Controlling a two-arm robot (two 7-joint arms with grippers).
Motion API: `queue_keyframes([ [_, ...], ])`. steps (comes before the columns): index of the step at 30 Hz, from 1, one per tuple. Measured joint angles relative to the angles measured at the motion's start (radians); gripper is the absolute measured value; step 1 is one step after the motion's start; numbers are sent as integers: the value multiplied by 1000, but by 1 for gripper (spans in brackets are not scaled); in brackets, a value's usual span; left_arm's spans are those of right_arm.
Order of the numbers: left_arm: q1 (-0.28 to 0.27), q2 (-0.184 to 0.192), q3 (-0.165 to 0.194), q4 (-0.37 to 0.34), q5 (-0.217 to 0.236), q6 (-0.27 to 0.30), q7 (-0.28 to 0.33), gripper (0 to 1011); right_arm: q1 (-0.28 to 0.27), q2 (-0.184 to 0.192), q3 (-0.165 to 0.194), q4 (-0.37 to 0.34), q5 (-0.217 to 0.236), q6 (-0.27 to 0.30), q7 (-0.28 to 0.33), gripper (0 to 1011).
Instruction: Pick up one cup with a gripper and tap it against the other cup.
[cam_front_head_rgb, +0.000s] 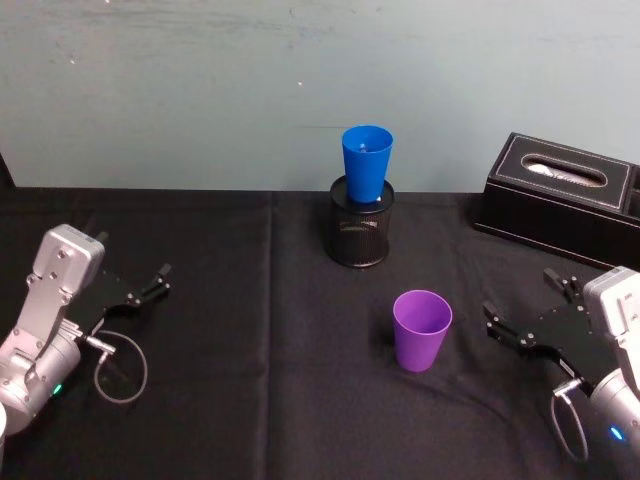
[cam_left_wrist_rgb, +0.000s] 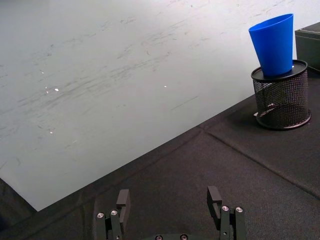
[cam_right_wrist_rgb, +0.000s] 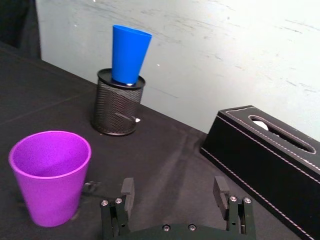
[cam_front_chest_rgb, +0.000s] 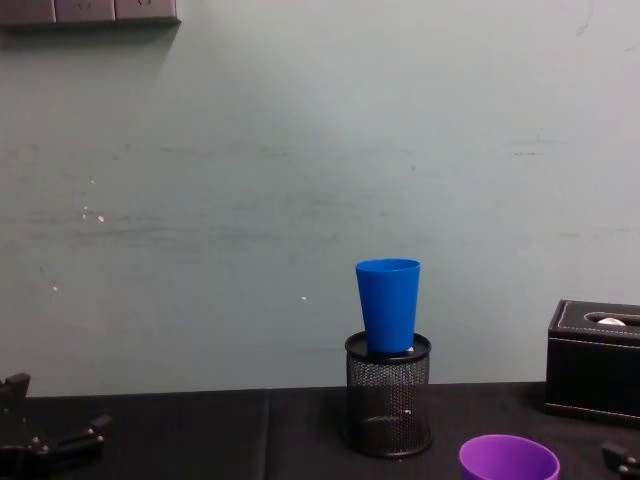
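Note:
The blue cup (cam_front_chest_rgb: 388, 305) should stay upright when the robot taps the purple cup against it, because its base (cam_front_chest_rgb: 389, 350) rests flat on the pen holder.
The purple cup (cam_front_head_rgb: 421, 329) (cam_right_wrist_rgb: 49, 175) (cam_front_chest_rgb: 508, 460) stands upright on the black cloth, right of centre. Behind it the blue cup (cam_front_head_rgb: 366, 160) (cam_left_wrist_rgb: 274, 43) (cam_right_wrist_rgb: 128, 54) (cam_front_chest_rgb: 389, 304) sits upright on an upturned black wire-mesh pen holder (cam_front_head_rgb: 360, 225) (cam_front_chest_rgb: 388, 395). My right gripper (cam_front_head_rgb: 522, 311) (cam_right_wrist_rgb: 174, 195) is open and empty, a short way right of the purple cup and not touching it. My left gripper (cam_front_head_rgb: 154, 282) (cam_left_wrist_rgb: 169, 199) rests open and empty at the far left of the table.
A black tissue box (cam_front_head_rgb: 562, 198) (cam_right_wrist_rgb: 265, 155) (cam_front_chest_rgb: 595, 362) stands at the back right. The black cloth (cam_front_head_rgb: 240, 400) covers the table up to a pale wall (cam_front_chest_rgb: 300, 180). A loose cable loop (cam_front_head_rgb: 120, 365) hangs beside the left arm.

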Motion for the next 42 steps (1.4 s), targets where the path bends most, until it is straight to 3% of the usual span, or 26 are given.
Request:
queue_keyframes([
  [23,0,0,0,0,0,0,0,1011,-103,-11,39,-56,49,-28,115,1003],
  [42,0,0,0,0,0,0,0,1011,-126,-66,46,-53,60,-67,201,1003],
])
